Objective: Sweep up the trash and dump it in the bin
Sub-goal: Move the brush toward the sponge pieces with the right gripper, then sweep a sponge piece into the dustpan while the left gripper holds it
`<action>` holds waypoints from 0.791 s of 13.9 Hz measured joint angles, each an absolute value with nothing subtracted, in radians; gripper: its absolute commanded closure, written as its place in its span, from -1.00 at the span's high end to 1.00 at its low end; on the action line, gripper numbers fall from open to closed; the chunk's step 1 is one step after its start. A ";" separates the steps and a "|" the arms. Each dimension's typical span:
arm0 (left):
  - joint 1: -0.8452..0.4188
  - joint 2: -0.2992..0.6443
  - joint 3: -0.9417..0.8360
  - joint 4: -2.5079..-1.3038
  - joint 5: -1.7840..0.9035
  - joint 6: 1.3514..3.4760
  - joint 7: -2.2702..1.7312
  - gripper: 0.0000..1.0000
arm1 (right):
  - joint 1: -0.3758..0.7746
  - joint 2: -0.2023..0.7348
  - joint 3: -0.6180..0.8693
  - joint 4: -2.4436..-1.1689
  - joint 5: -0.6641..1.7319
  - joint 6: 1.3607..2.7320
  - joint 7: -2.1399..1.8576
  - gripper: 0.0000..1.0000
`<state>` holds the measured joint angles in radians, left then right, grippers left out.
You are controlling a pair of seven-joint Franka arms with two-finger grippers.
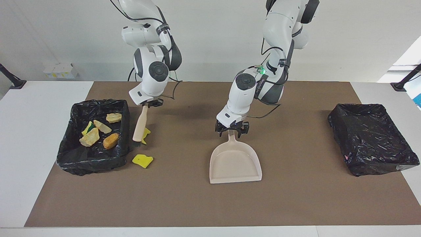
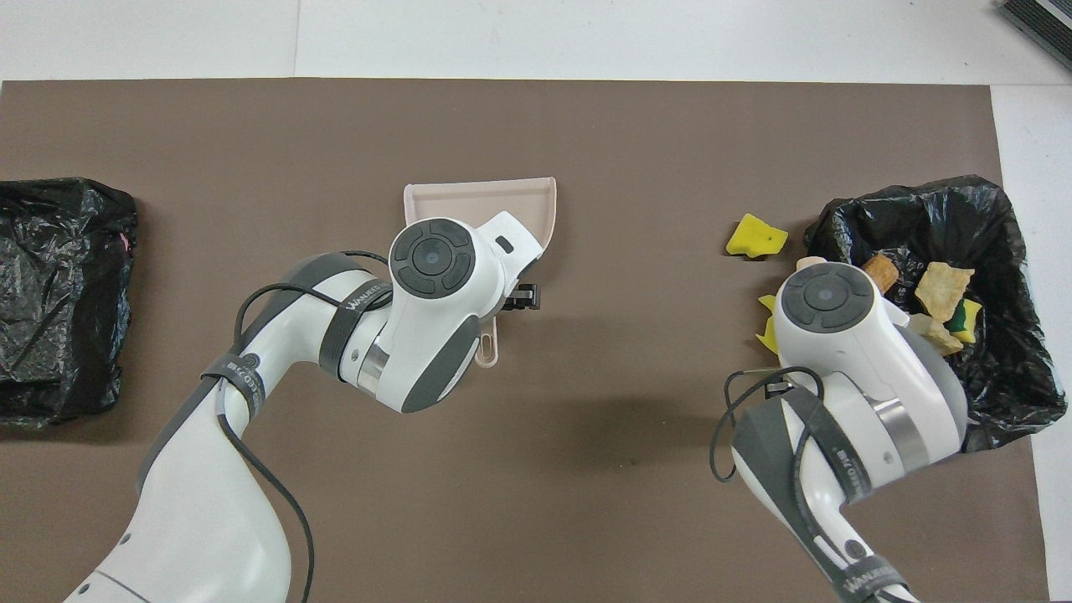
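The beige brush (image 1: 140, 126) stands near the side of the filled bin, behind the yellow sponge pieces. So my right gripper should sweep the pieces back toward the dustpan (image 1: 235, 164).
Two yellow sponge pieces lie on the brown mat beside the filled bin (image 1: 122, 108): one (image 1: 142, 160) in the open, one (image 1: 146, 133) partly covered by the brush. Both show in the overhead view (image 2: 755, 237) (image 2: 765, 328). My right gripper (image 1: 152, 103) is shut on the beige brush (image 1: 140, 123), whose bristles hang down by the covered piece. The bin holds tan lumps (image 1: 111, 141) and a sponge scrap. My left gripper (image 1: 232, 129) is open, its fingers astride the handle of the beige dustpan (image 1: 235, 163), which lies flat mid-mat.
A second black-lined bin (image 1: 371, 138) stands at the left arm's end of the table and looks empty; it also shows in the overhead view (image 2: 50, 293). The brown mat (image 1: 197, 204) covers most of the white table.
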<state>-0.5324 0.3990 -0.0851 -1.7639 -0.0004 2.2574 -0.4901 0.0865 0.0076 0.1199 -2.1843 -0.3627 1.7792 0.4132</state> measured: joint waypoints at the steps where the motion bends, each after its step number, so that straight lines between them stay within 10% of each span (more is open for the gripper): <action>1: -0.532 0.399 -0.085 -1.764 0.011 2.257 -0.490 -0.76 | 0.072 0.009 0.121 -2.197 -0.367 1.802 0.381 -1.00; 2: -0.532 0.399 -0.084 -1.762 0.024 2.257 -0.490 -1.00 | 0.066 0.012 0.121 -2.219 -0.368 1.836 0.331 -1.00; 11: -0.522 0.350 -0.058 -1.734 0.071 2.130 -0.288 -1.00 | 0.255 0.050 0.144 -2.121 -0.264 1.741 0.176 -1.00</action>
